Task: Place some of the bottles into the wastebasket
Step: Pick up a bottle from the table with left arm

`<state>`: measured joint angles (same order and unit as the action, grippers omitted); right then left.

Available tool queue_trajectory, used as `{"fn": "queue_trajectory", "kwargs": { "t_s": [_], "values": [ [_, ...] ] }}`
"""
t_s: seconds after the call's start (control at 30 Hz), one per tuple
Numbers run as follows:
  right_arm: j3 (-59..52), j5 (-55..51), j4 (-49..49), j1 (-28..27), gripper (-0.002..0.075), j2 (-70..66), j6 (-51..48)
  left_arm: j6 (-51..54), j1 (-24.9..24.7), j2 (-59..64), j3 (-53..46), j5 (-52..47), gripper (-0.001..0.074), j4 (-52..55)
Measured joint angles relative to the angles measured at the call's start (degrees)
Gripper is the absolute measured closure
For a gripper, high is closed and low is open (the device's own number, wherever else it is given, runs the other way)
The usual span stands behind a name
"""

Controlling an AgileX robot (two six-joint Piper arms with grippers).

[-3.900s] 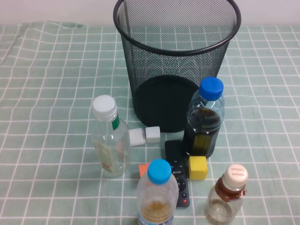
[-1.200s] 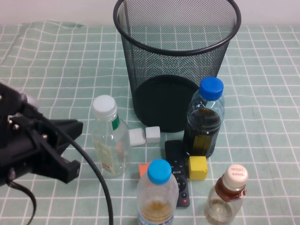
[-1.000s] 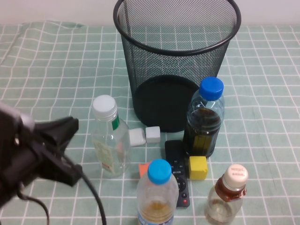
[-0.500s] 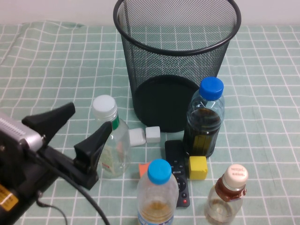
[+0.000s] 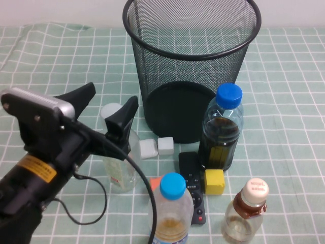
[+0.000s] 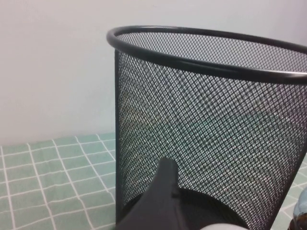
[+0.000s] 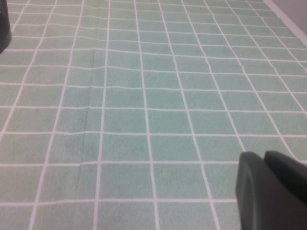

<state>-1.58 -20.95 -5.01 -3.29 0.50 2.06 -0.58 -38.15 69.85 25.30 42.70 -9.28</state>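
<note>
My left gripper's open fingers are on both sides of the white cap [image 5: 110, 109]. The gripper should keep going toward the upright clear bottle [image 5: 122, 174] until the bottle's neck is deep inside, and then close.
The taller clear bottle [image 5: 120, 168] with a white cap and green-red label stands left of the black wire-mesh wastebasket [image 5: 191, 66]. My left gripper [image 5: 114, 93] is open, with one finger on each side of the bottle's cap and not touching it. In the left wrist view one finger [image 6: 165, 191] shows before the wastebasket [image 6: 206, 120], with the cap's top [image 6: 220, 228] at the edge. The small squat bottle [image 5: 246, 211] with a cream cap stands at the front right. My right gripper [image 7: 271, 191] is shut, low over bare cloth, and out of the high view.
A blue-capped bottle of dark liquid [image 5: 222, 129] stands right in front of the wastebasket. A clear blue-capped bottle [image 5: 171, 213] stands at the front. Between them lie a black remote [image 5: 192, 188], a yellow cube [image 5: 214, 181], two white cubes [image 5: 156, 147] and an orange block [image 5: 155, 183].
My left arm has come in from the left and moved forward and right. Its open fingers now straddle the white-capped bottle's cap. The bottles have not moved.
</note>
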Motion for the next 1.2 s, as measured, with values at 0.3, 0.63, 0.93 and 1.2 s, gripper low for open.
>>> {"fn": "queue_trajectory", "kwargs": {
  "t_s": [0.3,0.63,0.93,1.2],
  "values": [
    [0.00,0.00,0.00,0.00,0.0734,0.10,0.00,0.17,0.00,6.62,1.57,0.00,0.0111,0.00],
    [0.00,0.00,0.00,0.00,0.0734,0.22,0.00,0.17,0.00,10.60,1.57,0.02,0.0162,-0.34],
    [0.00,0.00,0.00,0.00,0.0734,0.25,0.00,0.58,0.00,6.27,2.15,-9.32,0.0404,-0.44],
    [0.00,0.00,0.00,0.00,0.0734,0.25,0.00,11.00,3.51,-8.19,10.88,-38.99,0.0404,-5.41]
  ]
}}
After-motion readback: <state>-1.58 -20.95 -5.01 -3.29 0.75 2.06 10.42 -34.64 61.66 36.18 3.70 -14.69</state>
